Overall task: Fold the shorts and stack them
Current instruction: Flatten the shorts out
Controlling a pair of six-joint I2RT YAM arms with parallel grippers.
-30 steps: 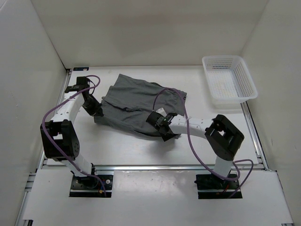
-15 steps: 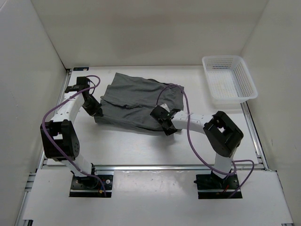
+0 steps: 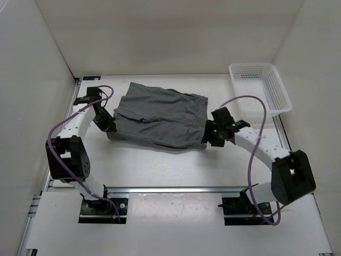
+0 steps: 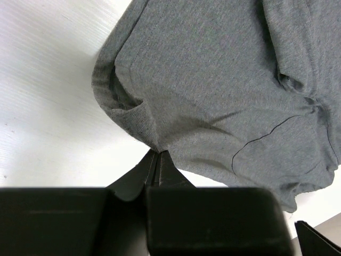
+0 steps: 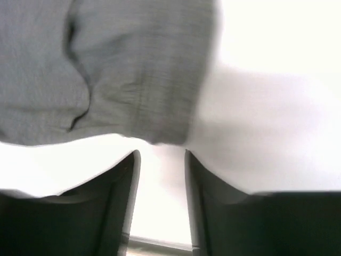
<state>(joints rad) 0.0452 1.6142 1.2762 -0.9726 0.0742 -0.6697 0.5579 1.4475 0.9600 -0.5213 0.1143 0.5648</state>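
Observation:
The shorts' near corner point(image 3: 203, 147) is past the fingers of my right gripper. My right gripper should pinch that corner first, and then both grippers should pull the shorts flat toward the bar point(image 3: 160, 189).
The grey shorts point(image 3: 157, 117) lie spread across the middle of the white table, folded over, with a darker edge along the right side. My left gripper point(image 3: 111, 127) is shut on the left edge of the shorts; the left wrist view shows the fabric point(image 4: 224, 80) pinched at the closed fingertips point(image 4: 158, 153). My right gripper point(image 3: 206, 137) is at the shorts' near right corner, open and empty; the right wrist view shows the cloth corner point(image 5: 133, 80) just beyond the parted fingers point(image 5: 128, 176).
A white plastic basket point(image 3: 259, 93) stands at the back right corner of the table. White walls close in the left, back and right sides. The table's metal rail point(image 3: 176, 188) runs along the near edge.
My right gripper has let go of the shorts and swung right, from over the garment's middle to its right corner. The fabric now lies flatter. The left arm has not moved.

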